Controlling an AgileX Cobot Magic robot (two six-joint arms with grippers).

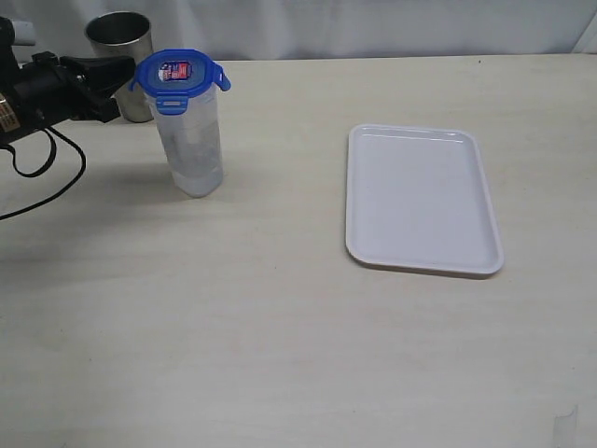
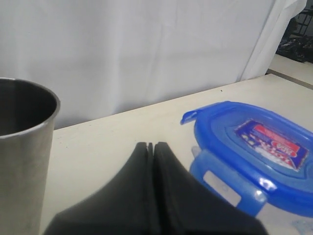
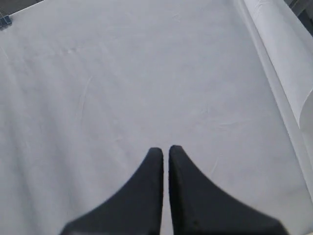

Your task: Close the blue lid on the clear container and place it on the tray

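The blue lid's tray-side flap [image 1: 222, 77] sticks out opposite my left gripper, so next my right gripper turns away from the curtain and moves in next to that flap.
The clear container [image 1: 192, 149] stands upright on the table at the left, with the blue lid [image 1: 179, 75] resting on its mouth. In the left wrist view the blue lid [image 2: 254, 147] shows its red-white label and one flap hanging down. My left gripper [image 1: 121, 89] hovers just left of the lid at its height, and my left gripper [image 2: 151, 145] is shut with nothing between its fingers. The white tray [image 1: 422, 199] lies flat and bare to the right. My right gripper [image 3: 166, 149] is shut on nothing over plain white cloth; it is out of the exterior view.
A grey metal cup [image 1: 121, 58] stands behind the left gripper at the table's far edge; in the left wrist view the metal cup [image 2: 22, 156] is close beside the fingers. A black cable [image 1: 42, 168] loops from the left arm. A white curtain backs the table.
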